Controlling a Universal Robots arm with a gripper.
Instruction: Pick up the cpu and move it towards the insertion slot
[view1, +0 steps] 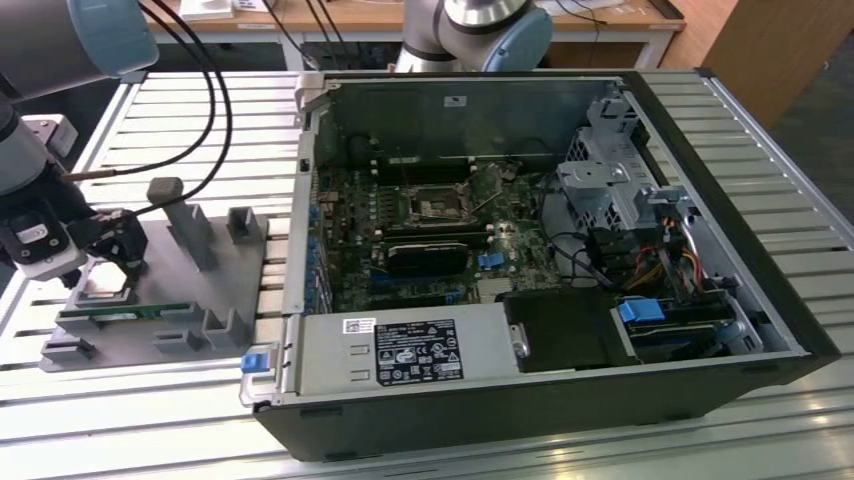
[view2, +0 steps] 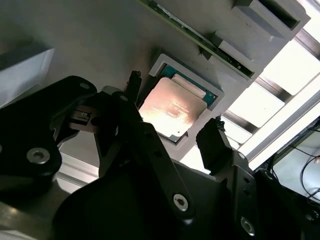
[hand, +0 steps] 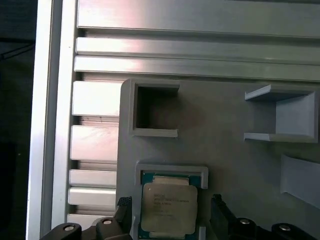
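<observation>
The cpu's green rim (view1: 103, 280) is uncovered inside the pocket's open-topped frame (hand: 172, 169). The cpu will therefore come out right away when I lift it.
The cpu (view2: 172, 112), a small square chip with a silvery top, lies flat in its shallow pocket on the grey tray (view1: 200, 300). In the first wrist view the cpu (hand: 167, 205) shows a green rim inside the pocket's frame. My gripper (view2: 174, 103) is open and hangs just over the chip, one black finger (view2: 132, 87) on each side, neither touching it. In the exterior view the gripper (view1: 107, 262) stands over the tray's corner at the exterior view's left. The insertion slot (view1: 438, 205) is the square socket on the motherboard inside the open computer case.
A thin green memory stick (view1: 127, 313) lies in a tray slot beside the cpu pocket. Grey upright holders (view1: 194, 235) rise from the tray. The case wall (view1: 310, 180) stands between tray and motherboard. Black cables (view1: 200, 110) trail over the slatted table.
</observation>
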